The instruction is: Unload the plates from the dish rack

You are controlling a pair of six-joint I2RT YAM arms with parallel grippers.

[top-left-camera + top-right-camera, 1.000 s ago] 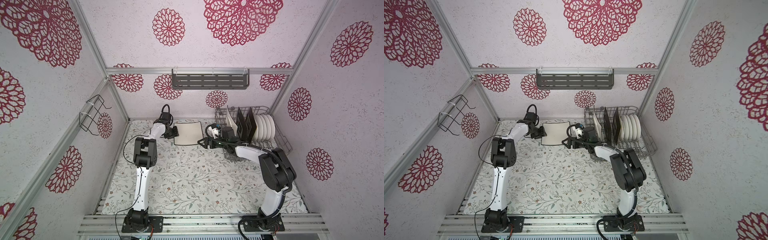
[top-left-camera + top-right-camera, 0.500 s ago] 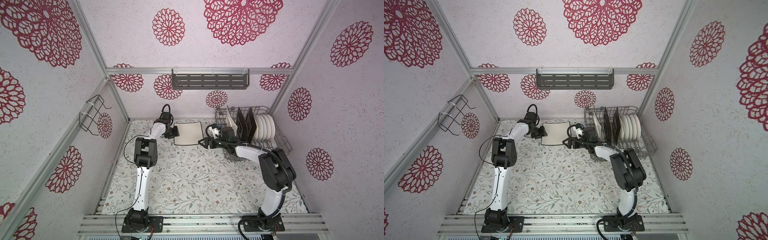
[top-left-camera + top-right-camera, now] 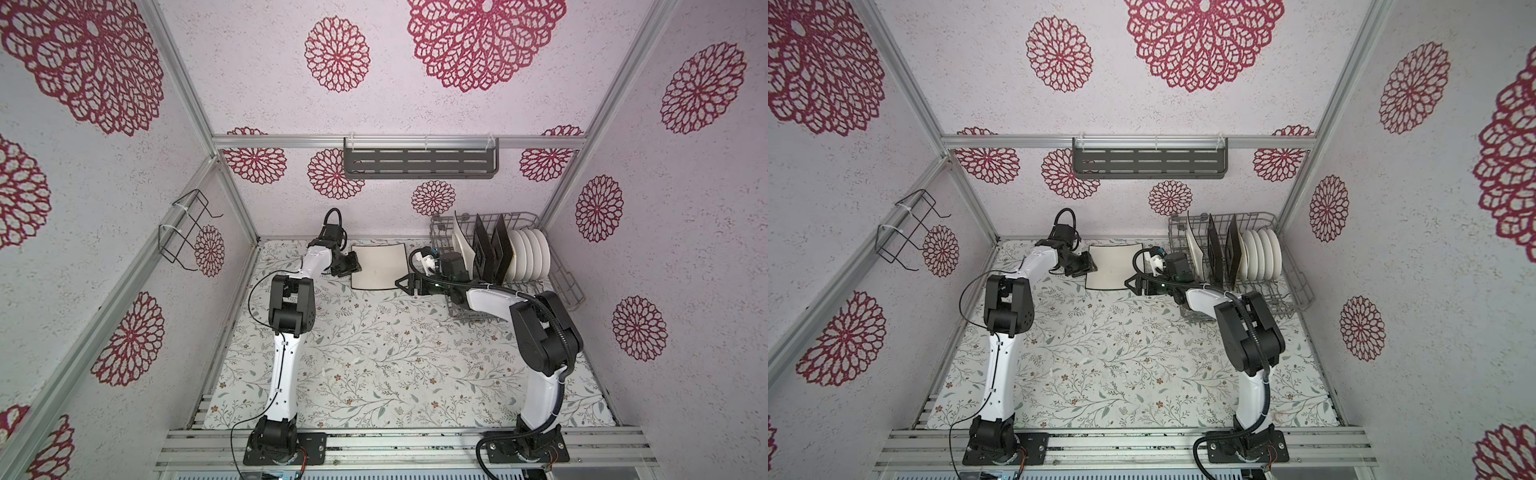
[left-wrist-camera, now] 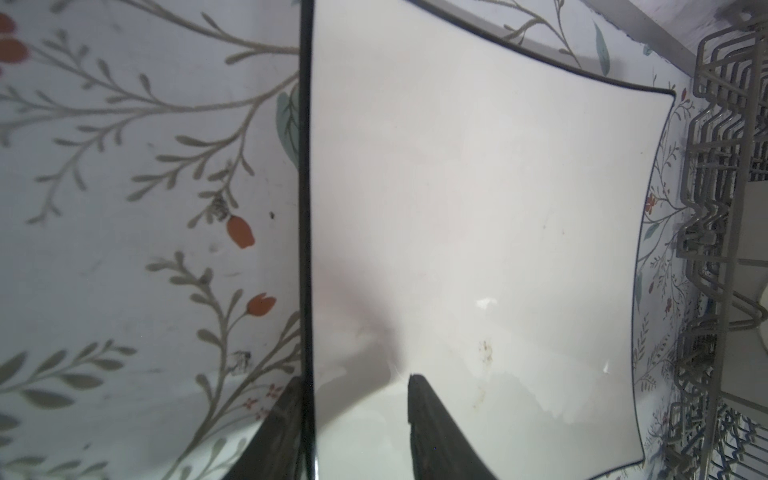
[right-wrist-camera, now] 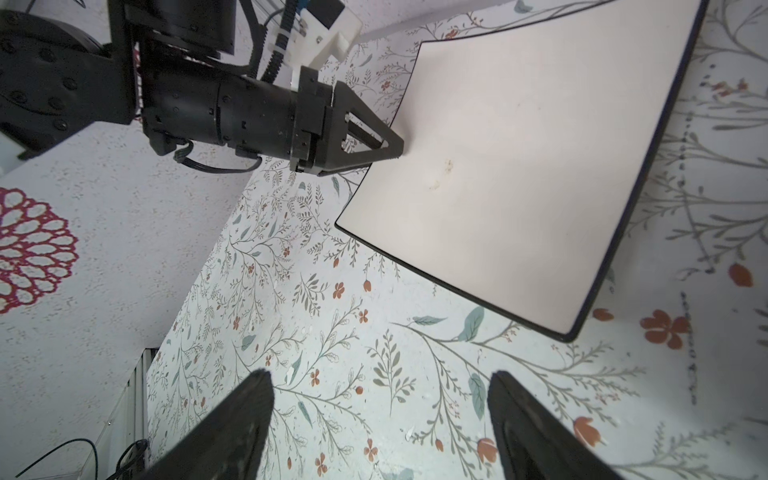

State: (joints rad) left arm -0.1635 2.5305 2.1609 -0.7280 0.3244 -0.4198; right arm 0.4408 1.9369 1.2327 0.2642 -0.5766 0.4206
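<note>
I should continue to move my right gripper, because the upright cream plate [image 3: 1195,249] stands clear of the black plates in the rack. I will go on to its front edge [image 3: 1200,274] and close the gripper there.
A cream rectangular plate [image 3: 379,266] [image 4: 478,208] [image 5: 519,166] with a thin dark edge lies on the table at the back centre. My left gripper [image 3: 355,268] [image 4: 355,380] is part open around its left edge, one finger on top and one outside the rim. My right gripper [image 3: 405,282] [image 5: 379,376] stands open over bare table by the plate's front right corner. The grey wire dish rack [image 3: 561,286] at the back right holds one cream plate [image 3: 461,241], two black plates [image 3: 482,249] and several round white plates [image 3: 532,259], all upright.
A dark slotted shelf [image 3: 419,164] hangs on the back wall. A small black wire holder [image 3: 187,232] is fixed to the left wall. The floral table cover [image 3: 374,353] stretches from the plate to the front rail.
</note>
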